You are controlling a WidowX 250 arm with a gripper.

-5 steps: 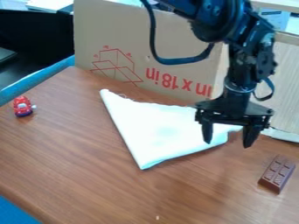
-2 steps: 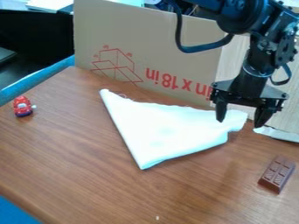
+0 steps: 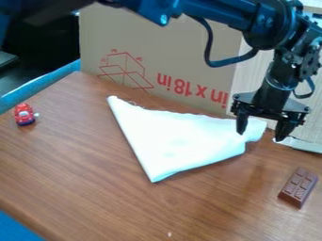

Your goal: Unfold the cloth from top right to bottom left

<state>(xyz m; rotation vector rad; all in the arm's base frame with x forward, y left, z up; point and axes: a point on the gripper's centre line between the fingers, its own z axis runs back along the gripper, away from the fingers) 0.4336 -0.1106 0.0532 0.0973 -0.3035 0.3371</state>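
The folded cloth's blunt corner is raised a little under my gripper, so I expect its top layer to peel away from the layer underneath when I pull.
The gripper (image 3: 261,134) hangs at the right, over the cloth's top right corner. Its two fingers are spread apart with nothing between them, the left one in front of the cloth and the right one just past the cloth's right edge. The white cloth (image 3: 176,141) lies folded in a rough triangle on the table, one point at the upper left, one at the bottom, and a blunt, slightly raised corner at the right. Whether a fingertip touches the cloth, I cannot tell.
A chocolate bar toy (image 3: 298,187) lies at the right on the wooden table (image 3: 82,188). At the far left stands a small red toy (image 3: 24,114). A cardboard panel (image 3: 157,47) rises along the back edge, with a pale board beside it at the right.
The gripper has moved right and back from over the cloth's right part, then slightly lower and closer to its corner. The cloth lies as before.
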